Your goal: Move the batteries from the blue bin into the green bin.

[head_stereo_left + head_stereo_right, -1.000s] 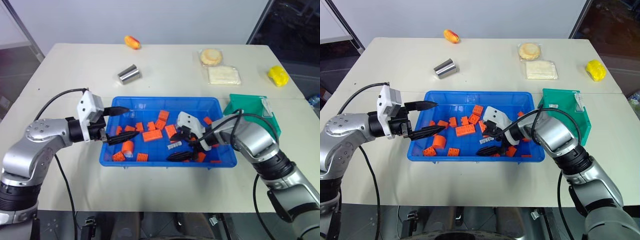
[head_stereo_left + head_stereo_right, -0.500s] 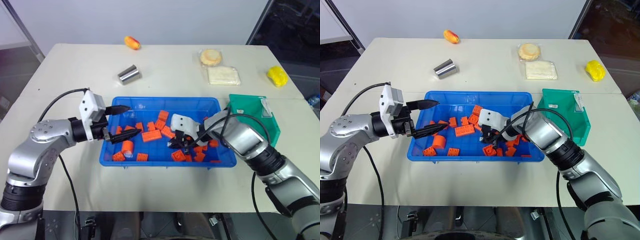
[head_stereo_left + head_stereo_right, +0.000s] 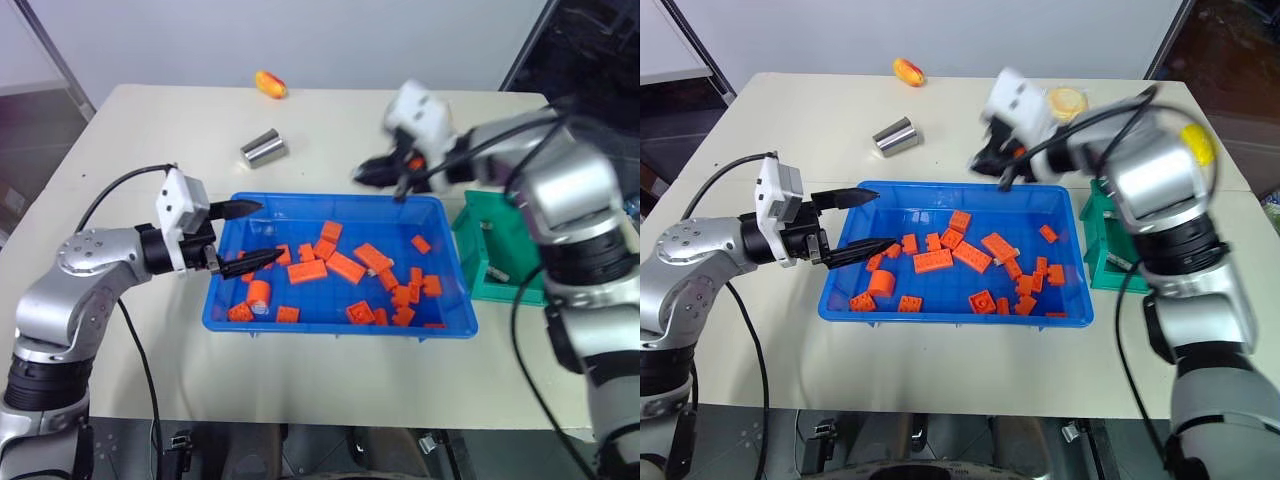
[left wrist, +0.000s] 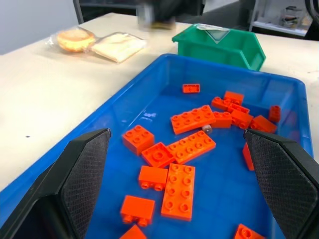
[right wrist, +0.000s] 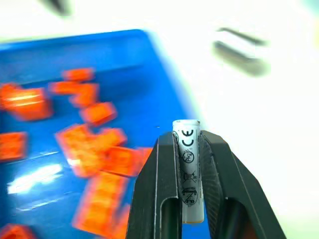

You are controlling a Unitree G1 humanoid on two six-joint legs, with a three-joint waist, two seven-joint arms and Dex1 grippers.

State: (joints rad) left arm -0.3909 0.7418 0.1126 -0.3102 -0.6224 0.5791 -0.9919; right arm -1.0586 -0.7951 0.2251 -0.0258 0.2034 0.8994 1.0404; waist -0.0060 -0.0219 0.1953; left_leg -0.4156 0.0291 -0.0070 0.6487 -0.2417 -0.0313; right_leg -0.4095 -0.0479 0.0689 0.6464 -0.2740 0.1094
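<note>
The battery alone (image 5: 189, 172) is pinched in my right gripper's fingers, away from the orange blocks, so I should keep carrying it until it hangs over the open green bin (image 3: 504, 245).
My right gripper (image 3: 378, 178) hangs in the air over the far rim of the blue bin (image 3: 340, 328), blurred in the eye views. It is shut on a slim silvery battery (image 5: 189, 169), which stands upright between the fingers (image 5: 158, 189) in the right wrist view. The green bin (image 3: 500, 250) stands against the blue bin's right end, lower than and to the right of that gripper. My left gripper (image 3: 268, 232) is open over the blue bin's left end, holding nothing. Orange blocks (image 3: 345, 268) litter the blue bin's floor.
A shiny metal cylinder (image 3: 263, 148) lies on the table behind the blue bin. Further back sit an orange-yellow toy (image 3: 268, 83), wrapped food (image 3: 1068, 100) and a yellow object (image 3: 1197, 145).
My right gripper shut on a battery among the blocks, then rose quickly out of the blue bin toward its far right rim. The left gripper stayed put. The camera shifted slightly.
</note>
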